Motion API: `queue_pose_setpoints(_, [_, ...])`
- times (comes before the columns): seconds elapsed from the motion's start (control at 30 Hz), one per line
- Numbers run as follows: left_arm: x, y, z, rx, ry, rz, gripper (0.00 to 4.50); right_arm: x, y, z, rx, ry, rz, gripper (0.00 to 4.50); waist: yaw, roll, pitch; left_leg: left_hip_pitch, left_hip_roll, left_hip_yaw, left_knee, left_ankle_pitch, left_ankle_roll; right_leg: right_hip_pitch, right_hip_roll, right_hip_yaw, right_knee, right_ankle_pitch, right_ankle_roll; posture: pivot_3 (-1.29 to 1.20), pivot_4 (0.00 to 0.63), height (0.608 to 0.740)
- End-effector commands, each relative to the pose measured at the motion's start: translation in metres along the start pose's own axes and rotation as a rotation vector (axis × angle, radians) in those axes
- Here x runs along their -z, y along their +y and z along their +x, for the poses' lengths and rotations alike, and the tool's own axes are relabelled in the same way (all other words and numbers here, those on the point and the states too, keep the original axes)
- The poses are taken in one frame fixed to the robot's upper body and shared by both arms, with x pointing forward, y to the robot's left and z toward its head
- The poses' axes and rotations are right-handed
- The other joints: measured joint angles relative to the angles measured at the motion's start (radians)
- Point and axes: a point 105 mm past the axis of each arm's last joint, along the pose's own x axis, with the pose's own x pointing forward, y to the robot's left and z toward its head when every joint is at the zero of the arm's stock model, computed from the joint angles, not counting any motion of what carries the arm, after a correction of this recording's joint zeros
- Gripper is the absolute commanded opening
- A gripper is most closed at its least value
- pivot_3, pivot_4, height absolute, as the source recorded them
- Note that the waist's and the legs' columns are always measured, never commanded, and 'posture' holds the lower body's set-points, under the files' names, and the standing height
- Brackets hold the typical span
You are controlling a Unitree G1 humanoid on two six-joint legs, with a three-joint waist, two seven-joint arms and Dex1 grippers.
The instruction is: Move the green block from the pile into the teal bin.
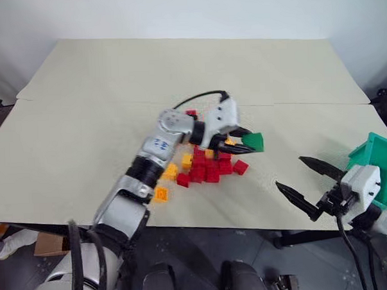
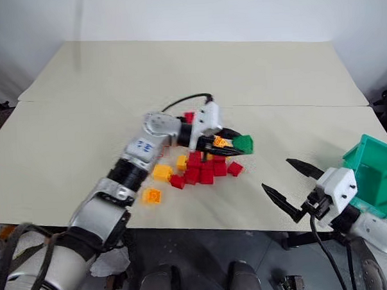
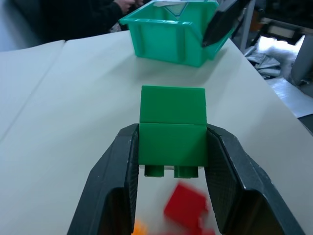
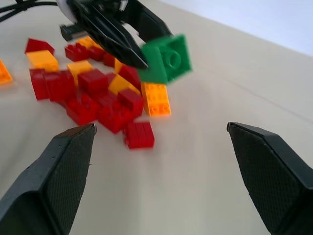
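The green block (image 1: 253, 142) is in my left gripper, far from the teal bin, so I should put it down on the clear tabletop (image 1: 269, 177) for my right gripper to pick up.
My left gripper (image 1: 243, 141) is shut on the green block (image 1: 254, 141), held in the air just above the right side of the pile (image 1: 204, 165) of red and yellow bricks. In the left wrist view the green block (image 3: 172, 131) sits clamped between both fingers (image 3: 116, 171), with the teal bin (image 3: 171, 34) ahead of it. The teal bin (image 1: 377, 164) stands at the table's right edge. My right gripper (image 1: 309, 180) stands open beside the bin, near the table's front edge, with nothing between its fingers. The right wrist view shows the green block (image 4: 168, 59) over the pile (image 4: 98, 98).
A few stray yellow bricks (image 1: 161, 194) lie left of the pile near the front edge. The beige table (image 1: 101, 91) stretches bare to the back and left. A black cable (image 1: 198, 96) loops from my left wrist.
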Motion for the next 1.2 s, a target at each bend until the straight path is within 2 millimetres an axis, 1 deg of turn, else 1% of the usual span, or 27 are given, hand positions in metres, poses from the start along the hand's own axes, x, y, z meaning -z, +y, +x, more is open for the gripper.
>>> queue_pose_setpoints(0.03, [0.012, -0.007, 0.026, 0.039, 0.081, 0.052, 1.51, -0.014, 0.001, -0.009, 0.065, -0.030, -0.030, 4.50, -0.004, 0.000, 0.000, 0.000, 0.000, 0.000, 0.000, 0.000, 0.000, 0.000, 0.000, 0.000, 0.000, 0.000, 0.000, 0.00, 0.150, 0.740])
queue_pose_setpoints(0.13, [0.021, -0.013, 0.038, 0.056, 0.110, 0.041, 1.51, -0.013, 0.006, -0.014, 0.094, -0.020, -0.017, 4.50, -0.012, 0.000, 0.000, 0.000, 0.000, -0.002, -0.001, 0.000, 0.000, 0.000, 0.000, 0.000, 0.000, 0.000, 0.000, 0.00, 0.150, 0.740])
queue_pose_setpoints(0.2, [0.022, -0.013, 0.043, 0.045, 0.108, 0.021, 2.23, -0.013, 0.010, -0.016, 0.103, -0.019, -0.010, 4.50, -0.016, 0.000, 0.000, 0.000, 0.000, -0.003, -0.001, 0.000, 0.000, 0.000, 0.000, 0.000, 0.000, 0.000, 0.000, 0.00, 0.150, 0.740])
queue_pose_setpoints(0.23, [0.020, -0.012, 0.045, 0.037, 0.094, 0.004, 2.44, -0.013, 0.010, -0.017, 0.110, -0.020, -0.007, 4.50, -0.017, 0.000, 0.000, 0.000, 0.000, -0.004, -0.001, 0.000, 0.000, 0.000, 0.000, 0.000, 0.000, 0.000, 0.000, 0.00, 0.150, 0.740])
queue_pose_setpoints(0.3, [0.018, -0.011, 0.045, 0.032, 0.069, -0.017, 3.05, -0.013, 0.011, -0.018, 0.122, -0.022, -0.004, 4.50, -0.017, 0.000, 0.000, -0.001, 0.000, -0.004, 0.000, 0.000, 0.000, 0.000, 0.000, 0.000, 0.000, 0.000, 0.000, 0.00, 0.150, 0.740])
queue_pose_setpoints(0.33, [0.017, -0.011, 0.044, 0.030, 0.060, -0.024, 3.39, -0.012, 0.012, -0.019, 0.125, -0.021, -0.002, 4.50, -0.017, 0.000, 0.000, -0.002, 0.000, -0.005, 0.000, 0.000, 0.000, 0.000, 0.000, -0.001, 0.000, 0.000, 0.000, 0.00, 0.150, 0.740])
queue_pose_setpoints(0.37, [0.017, -0.011, 0.044, 0.034, 0.056, -0.027, 3.62, -0.012, 0.013, -0.019, 0.126, -0.020, -0.001, 4.50, -0.017, 0.000, 0.000, -0.002, 0.000, -0.005, 0.000, 0.000, 0.000, 0.000, 0.000, -0.001, 0.000, 0.000, 0.000, 0.00, 0.150, 0.740])
queue_pose_setpoints(0.43, [0.012, -0.009, 0.039, 0.036, 0.010, -0.031, 4.14, -0.011, 0.013, -0.020, 0.125, -0.016, 0.000, 4.50, -0.016, 0.000, 0.000, -0.003, 0.000, -0.006, 0.000, 0.000, 0.000, 0.000, 0.000, -0.002, 0.000, 0.000, 0.000, 0.00, 0.150, 0.740])
queue_pose_setpoints(0.47, [0.009, -0.009, 0.037, 0.041, -0.012, -0.036, 4.48, -0.011, 0.013, -0.021, 0.125, -0.013, 0.000, 4.50, -0.016, 0.000, 0.000, -0.003, 0.000, -0.006, 0.000, 0.000, 0.000, 0.000, 0.000, -0.002, 0.000, 0.000, 0.000, 0.00, 0.150, 0.740])
queue_pose_setpoints(0.5, [0.008, -0.008, 0.035, 0.045, -0.026, -0.040, 4.48, -0.010, 0.013, -0.021, 0.125, -0.011, 0.000, 4.50, -0.016, 0.000, 0.000, -0.003, 0.000, -0.006, 0.000, 0.000, 0.000, 0.000, 0.000, -0.002, 0.000, 0.000, 0.000, 0.00, 0.150, 0.740])
queue_pose_setpoints(0.57, [-0.004, 0.000, 0.021, 0.019, -0.106, -0.027, 4.48, -0.009, 0.012, -0.023, 0.121, -0.001, -0.006, 4.50, -0.017, 0.000, 0.000, -0.003, 0.000, -0.006, 0.000, 0.000, 0.000, 0.000, 0.000, -0.002, 0.000, 0.000, 0.000, 0.00, 0.150, 0.740])
queue_pose_setpoints(0.6, [-0.009, 0.003, 0.012, 0.014, -0.144, -0.014, 4.48, -0.009, 0.011, -0.024, 0.119, 0.005, -0.010, 4.50, -0.017, 0.000, 0.000, -0.003, 0.000, -0.006, 0.000, 0.000, 0.000, 0.000, 0.000, -0.002, 0.000, 0.000, 0.000, 0.00, 0.150, 0.740])
queue_pose_setpoints(0.63, [-0.013, 0.008, -0.002, 0.003, -0.191, -0.009, 4.48, -0.009, 0.009, -0.026, 0.118, 0.012, -0.016, 4.50, -0.018, 0.000, 0.000, -0.003, 0.000, -0.006, 0.000, 0.000, 0.000, 0.000, 0.000, -0.002, 0.001, 0.000, 0.000, 0.00, 0.150, 0.740])
queue_pose_setpoints(0.7, [-0.017, 0.011, -0.016, -0.003, -0.237, -0.003, 4.48, -0.010, 0.007, -0.029, 0.117, 0.018, -0.022, 4.50, -0.022, 0.001, 0.000, -0.003, 0.000, -0.006, 0.000, 0.000, 0.000, 0.000, 0.000, -0.003, 0.001, 0.000, 0.000, 0.00, 0.150, 0.740])
queue_pose_setpoints(0.73, [-0.023, 0.009, -0.042, 0.019, -0.325, 0.027, 4.48, -0.010, 0.004, -0.033, 0.115, 0.033, -0.029, 4.50, -0.026, 0.001, 0.000, -0.003, 0.000, -0.007, 0.000, 0.000, 0.000, 0.000, 0.000, -0.003, 0.001, 0.000, 0.000, 0.00, 0.150, 0.740])
queue_pose_setpoints(0.77, [-0.028, 0.006, -0.061, 0.039, -0.383, 0.060, 4.48, -0.010, 0.001, -0.036, 0.113, 0.044, -0.033, 4.50, -0.029, 0.001, 0.000, -0.003, 0.000, -0.007, 0.000, 0.000, 0.000, 0.000, 0.000, -0.003, 0.001, 0.000, 0.000, 0.00, 0.150, 0.740])
queue_pose_setpoints(0.8, [-0.023, 0.008, -0.087, -0.020, -0.382, 0.091, 4.48, -0.009, -0.004, -0.041, 0.115, 0.054, -0.026, 4.50, -0.034, 0.002, 0.000, -0.003, 0.000, -0.007, 0.000, 0.000, 0.000, 0.000, 0.000, -0.003, 0.001, 0.000, 0.000, 0.00, 0.150, 0.740])
queue_pose_setpoints(0.83, [-0.011, 0.004, -0.110, -0.043, -0.336, 0.104, 4.48, -0.007, -0.009, -0.045, 0.116, 0.064, 0.012, 4.50, -0.035, 0.002, 0.000, -0.003, 0.000, -0.006, 0.000, 0.000, 0.000, 0.000, 0.000, -0.003, 0.002, 0.000, 0.000, 0.00, 0.150, 0.740])
queue_pose_setpoints(0.87, [0.002, 0.000, -0.130, -0.065, -0.278, 0.084, 4.48, -0.005, -0.014, -0.049, 0.114, 0.084, 0.012, 4.50, -0.039, 0.003, -0.001, -0.001, 0.000, -0.006, -0.001, 0.000, 0.000, 0.000, 0.000, -0.003, 0.003, 0.000, 0.000, 0.00, 0.150, 0.740])
queue_pose_setpoints(0.9, [0.009, -0.006, -0.148, -0.082, -0.265, 0.059, 4.48, -0.003, -0.018, -0.051, 0.107, 0.098, 0.016, 4.50, -0.041, 0.003, -0.001, 0.001, 0.000, -0.007, -0.002, 0.000, 0.000, 0.001, 0.001, -0.002, 0.003, 0.000, 0.000, 0.00, 0.150, 0.740])
queue_pose_setpoints(0.93, [0.012, -0.012, -0.161, -0.093, -0.275, 0.046, 4.48, -0.002, -0.021, -0.053, 0.099, 0.108, 0.022, 4.50, -0.042, 0.004, -0.001, 0.003, 0.000, -0.008, -0.003, 0.000, 0.000, 0.002, 0.001, -0.001, 0.004, 0.000, -0.001, 0.00, 0.150, 0.740])
queue_pose_setpoints(1.07, [0.026, -0.031, -0.190, -0.172, -0.207, -0.022, 4.48, 0.002, -0.028, -0.055, 0.035, 0.150, -0.001, 4.50, -0.025, 0.004, -0.001, 0.002, 0.000, -0.009, -0.001, 0.000, 0.000, 0.003, 0.002, -0.001, 0.003, 0.000, -0.001, 0.00, 0.150, 0.740])
queue_pose_setpoints(1.13, [0.034, -0.048, -0.204, -0.213, -0.170, -0.055, 4.48, 0.003, -0.030, -0.049, -0.025, 0.165, -0.026, 4.50, -0.025, 0.004, -0.001, 0.001, 0.000, -0.009, 0.001, -0.001, 0.001, 0.004, 0.002, 0.000, 0.002, 0.000, 0.000, 0.00, 0.150, 0.740])
queue_pose_setpoints(1.2, [0.039, -0.063, -0.211, -0.240, -0.140, -0.082, 4.48, 0.002, -0.030, -0.042, -0.088, 0.173, -0.048, 4.50, -0.027, 0.004, -0.001, 0.002, 0.000, -0.009, 0.001, -0.002, 0.000, 0.004, 0.002, 0.000, 0.003, 0.000, 0.000, 0.00, 0.150, 0.740])
